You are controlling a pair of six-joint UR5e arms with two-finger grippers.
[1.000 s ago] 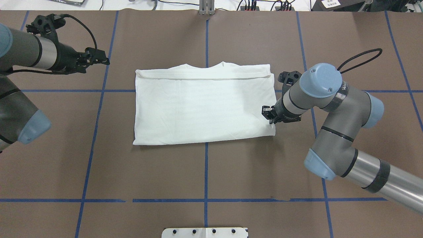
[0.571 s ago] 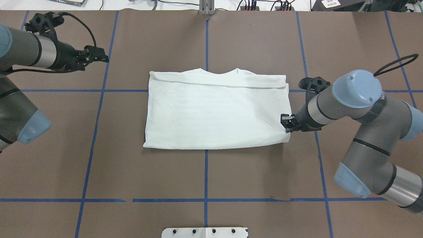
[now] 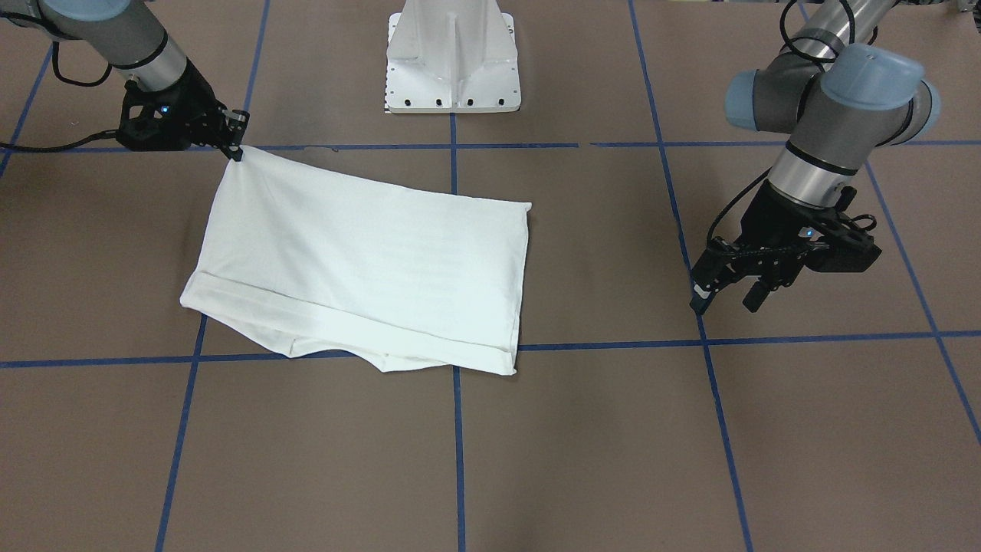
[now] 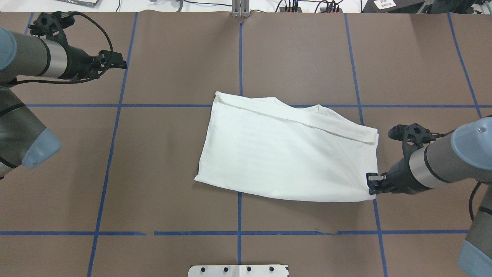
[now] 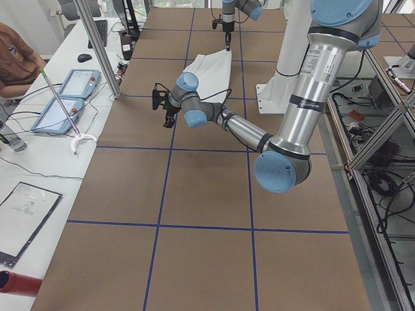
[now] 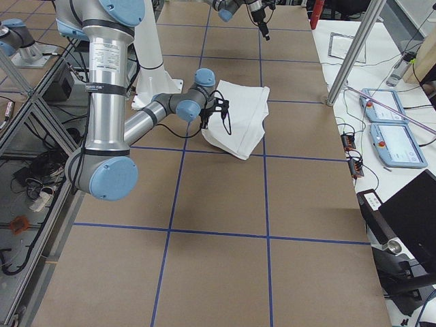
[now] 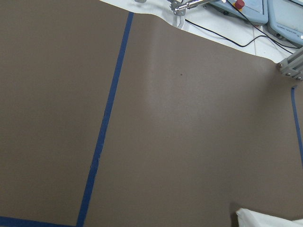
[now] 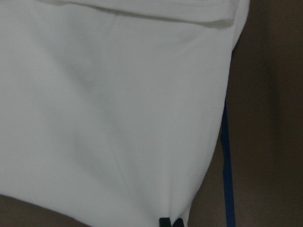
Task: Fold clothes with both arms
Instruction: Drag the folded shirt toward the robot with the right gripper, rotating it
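Observation:
I need to turn the shirt because its long edge (image 3: pixel 386 180) faces the base. My right gripper should pull one near corner of the shirt back, and my left gripper should pull the other (image 3: pixel 526 207) away.
The clothes are one white shirt (image 4: pixel 284 154), folded into a rectangle and skewed on the brown table, its near right corner lifted. Its folded-over collar band (image 4: pixel 307 119) faces the far side. My right gripper (image 4: pixel 371 184) is shut on the shirt's near right corner, also seen at the upper left of the front-facing view (image 3: pixel 236 151). Cloth (image 8: pixel 118 118) fills the right wrist view, with the closed fingertips at the bottom edge. My left gripper (image 4: pixel 120 64) hovers far left of the shirt, open and empty (image 3: pixel 724 300). The left wrist view catches only a shirt corner (image 7: pixel 265 220).
Blue tape lines (image 4: pixel 240 50) grid the brown tabletop. The white pedestal base (image 3: pixel 452 61) stands at the robot's edge. Cables and plugs line the far edge (image 4: pixel 307 5). A side bench holds pendants (image 5: pixel 65 97) behind a metal post (image 5: pixel 97 45), and a person (image 5: pixel 13 58) sits there.
My right gripper has dragged the shirt to the right and toward the robot by its corner, turning it askew. The left arm has hardly moved.

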